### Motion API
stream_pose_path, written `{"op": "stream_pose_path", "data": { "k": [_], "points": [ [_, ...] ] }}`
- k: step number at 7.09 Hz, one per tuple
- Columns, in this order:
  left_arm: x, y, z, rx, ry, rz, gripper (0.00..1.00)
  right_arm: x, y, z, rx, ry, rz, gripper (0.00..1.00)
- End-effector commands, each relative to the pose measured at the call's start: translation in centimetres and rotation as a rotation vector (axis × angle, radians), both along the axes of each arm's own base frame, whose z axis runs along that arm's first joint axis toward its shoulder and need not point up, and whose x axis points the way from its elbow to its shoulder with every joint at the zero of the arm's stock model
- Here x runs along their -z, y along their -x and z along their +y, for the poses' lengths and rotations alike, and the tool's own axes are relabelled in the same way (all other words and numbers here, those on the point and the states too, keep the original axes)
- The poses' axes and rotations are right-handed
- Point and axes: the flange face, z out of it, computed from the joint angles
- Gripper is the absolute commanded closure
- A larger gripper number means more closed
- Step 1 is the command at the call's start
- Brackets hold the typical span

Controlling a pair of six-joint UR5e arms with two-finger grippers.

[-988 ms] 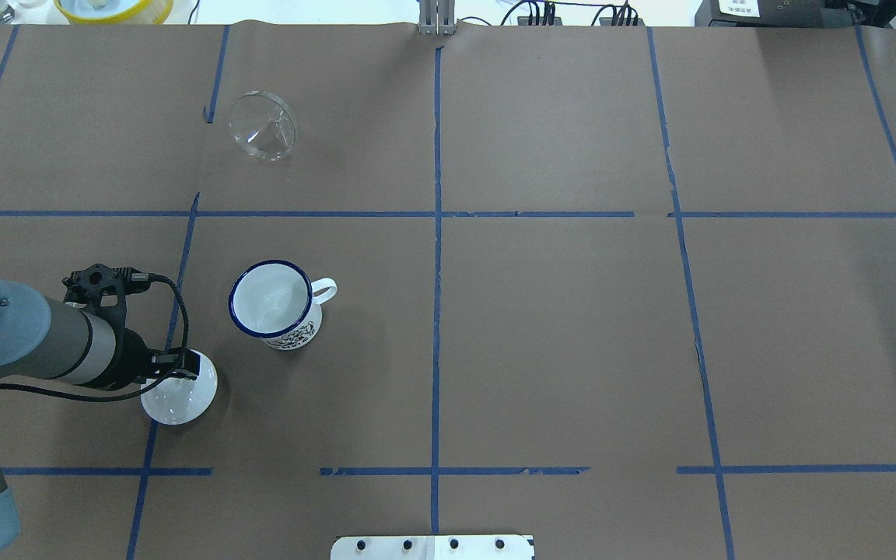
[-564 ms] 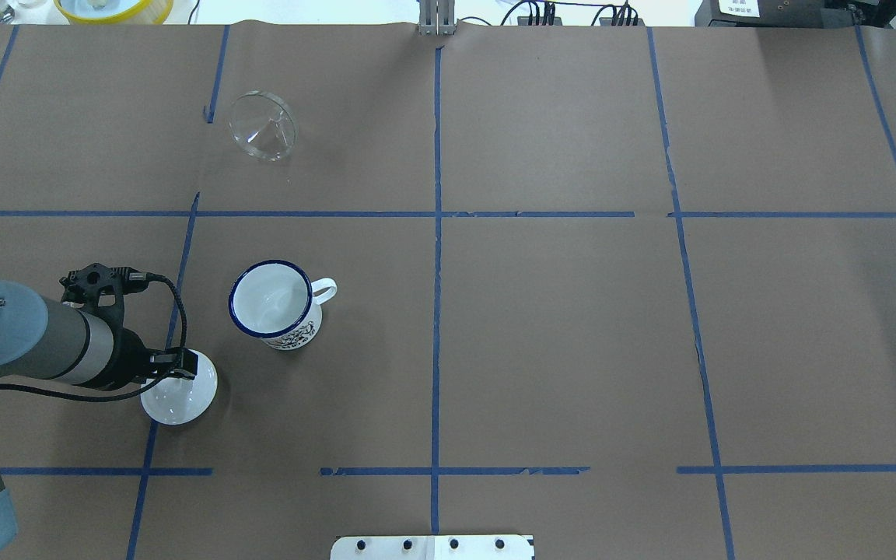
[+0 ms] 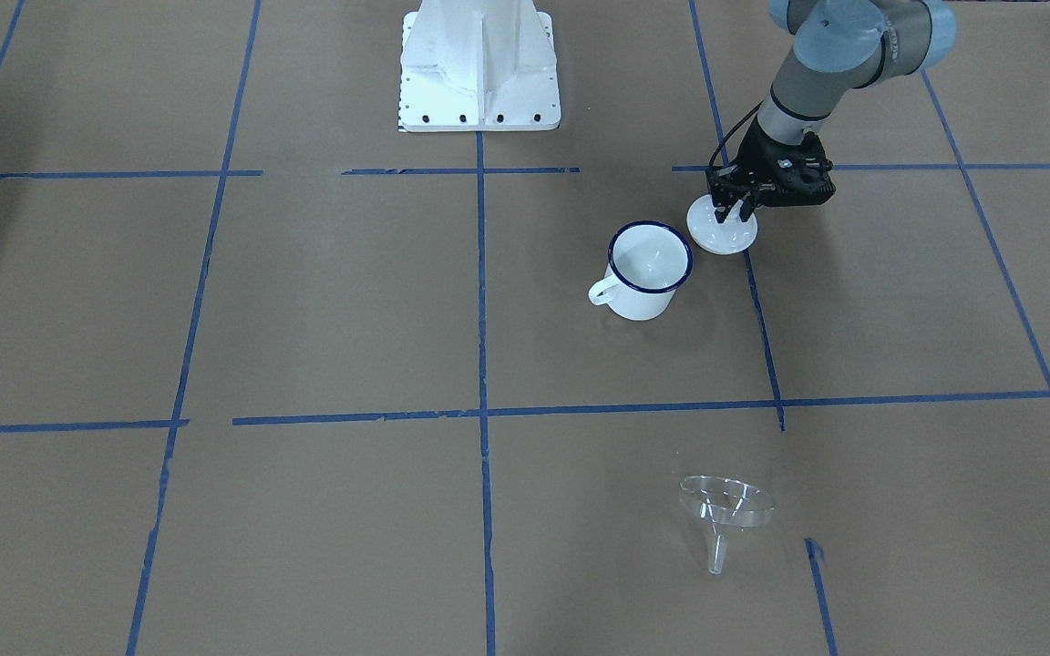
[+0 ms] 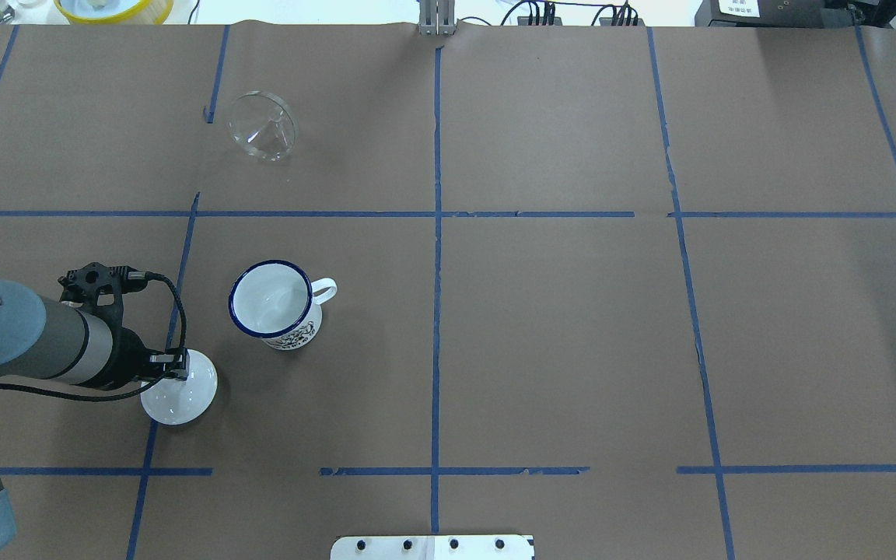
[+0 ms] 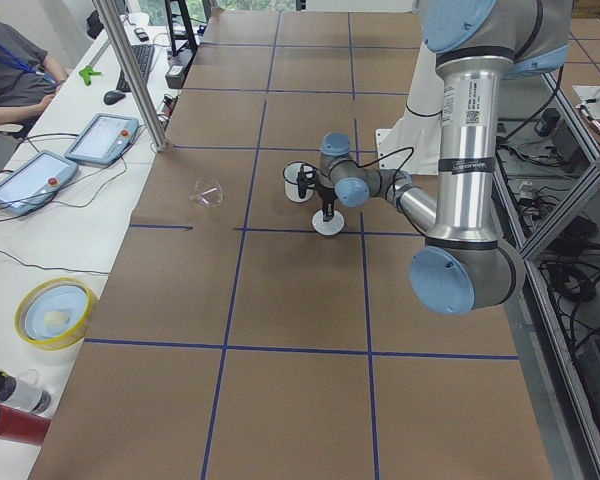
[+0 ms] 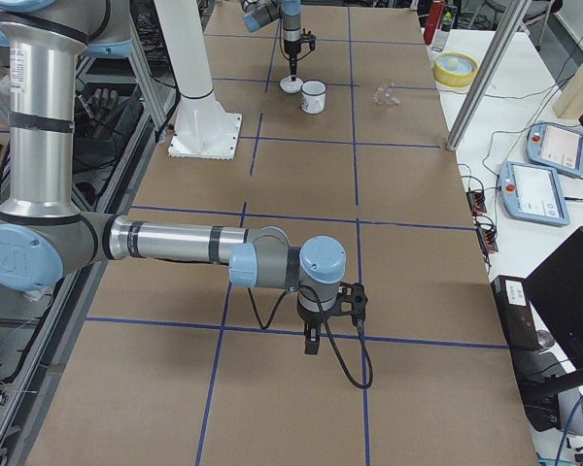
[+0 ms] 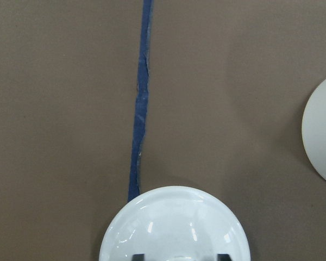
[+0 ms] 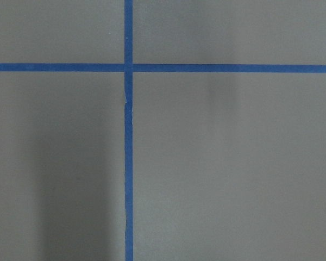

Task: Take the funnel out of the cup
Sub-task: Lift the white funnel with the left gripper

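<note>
My gripper will lower the white lid (image 3: 721, 228) onto the mug, and the lid should sit down inside the mug's blue rim (image 3: 650, 223), because the lid looks a little narrower than the mug's rim.
The clear funnel (image 4: 263, 126) lies on its side on the brown paper, far from the cup, and also shows in the front view (image 3: 725, 506). The white mug with a blue rim (image 4: 271, 299) stands upright and empty, handle to the overhead view's right; it also shows in the front view (image 3: 648, 264). My left gripper (image 4: 176, 360) hangs over a round white knobbed lid (image 4: 183, 393) beside the mug. In the left wrist view its fingers (image 7: 138, 256) stand apart on either side of the lid's knob. My right gripper (image 6: 312, 345) shows only in the exterior right view, well above bare paper; I cannot tell its state.
The table is covered in brown paper with a blue tape grid. The robot's white base plate (image 3: 479, 64) sits at the near middle edge. A yellow bowl (image 4: 113, 8) stands beyond the far left edge. Tablets (image 5: 100, 135) and a person are at a side desk.
My left arm has stayed in place while its gripper has been closing. The lid, mug and funnel have not moved.
</note>
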Motion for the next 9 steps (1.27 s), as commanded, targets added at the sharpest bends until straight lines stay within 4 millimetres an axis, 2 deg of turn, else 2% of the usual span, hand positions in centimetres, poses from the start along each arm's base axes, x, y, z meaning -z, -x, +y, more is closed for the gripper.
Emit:
{"op": "stream_pose_path", "data": {
  "k": [1, 2, 3, 4, 5, 6, 7, 8, 9],
  "points": [
    [0.1, 0.2, 0.0, 0.003, 0.000, 0.001, 1.00, 0.0, 0.0, 0.0, 0.000, 0.000, 0.000, 0.00],
    [0.2, 0.5, -0.1, 0.005, -0.002, 0.004, 1.00, 0.0, 0.0, 0.0, 0.000, 0.000, 0.000, 0.00],
    [1.3, 1.9, 0.0, 0.017, -0.012, 0.021, 1.00, 0.0, 0.0, 0.0, 0.000, 0.000, 0.000, 0.00],
    [2.4, 4.7, -1.0, 0.054, -0.015, 0.013, 1.00, 0.0, 0.0, 0.0, 0.000, 0.000, 0.000, 0.00],
    [4.6, 7.2, -1.5, 0.065, -0.039, -0.002, 1.00, 0.0, 0.0, 0.0, 0.000, 0.000, 0.000, 0.00],
    [7.0, 10.6, -2.4, 0.099, -0.047, -0.036, 1.00, 0.0, 0.0, 0.0, 0.000, 0.000, 0.000, 0.00],
    [9.9, 12.0, -2.9, 0.112, -0.038, -0.029, 1.00, 0.0, 0.0, 0.0, 0.000, 0.000, 0.000, 0.00],
    [13.3, 10.6, -4.3, 0.094, -0.014, -0.013, 1.00, 0.0, 0.0, 0.0, 0.000, 0.000, 0.000, 0.00],
    [17.7, 8.0, -6.5, 0.092, -0.005, -0.012, 1.00, 0.0, 0.0, 0.0, 0.000, 0.000, 0.000, 0.00]
  ]
}}
